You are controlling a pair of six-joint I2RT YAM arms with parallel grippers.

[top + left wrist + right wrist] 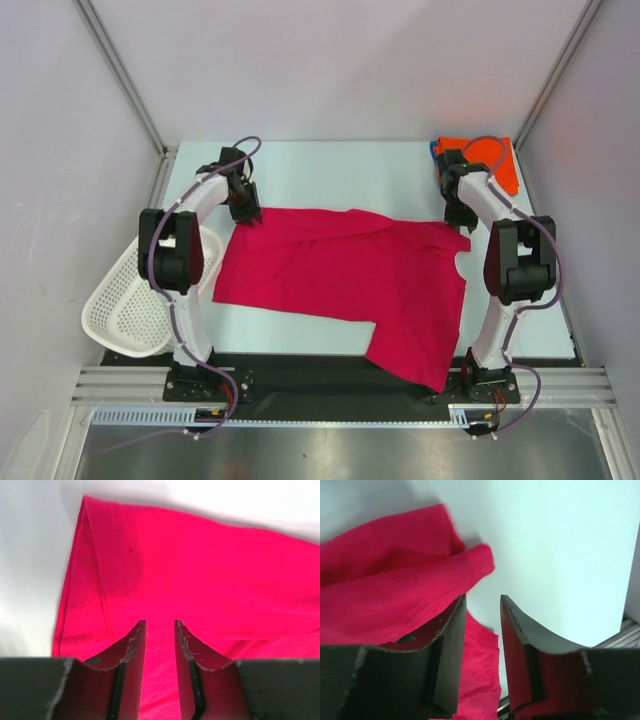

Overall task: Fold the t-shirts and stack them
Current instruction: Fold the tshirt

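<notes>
I expect the crimson t-shirt's folded-over edge (430,236) to open into a wider flat flap when I pull it back toward my base, because a slanting crease (350,236) runs into that edge.
A crimson t-shirt (340,275) lies spread across the middle of the table, its lower right part reaching the front edge. My left gripper (248,215) hovers over its back left corner. In the left wrist view its jaws (160,622) stand apart with only flat crimson cloth (200,570) showing through the gap. My right gripper (460,218) is at the shirt's back right corner. It is open (482,597), with a folded-over edge of the crimson t-shirt (395,590) just left of and below its fingers. A folded orange t-shirt (482,158) lies at the back right corner.
A white perforated basket (135,300) hangs off the table's left edge beside the left arm. Grey walls close in the back and both sides. The white table (330,170) shows behind the crimson shirt.
</notes>
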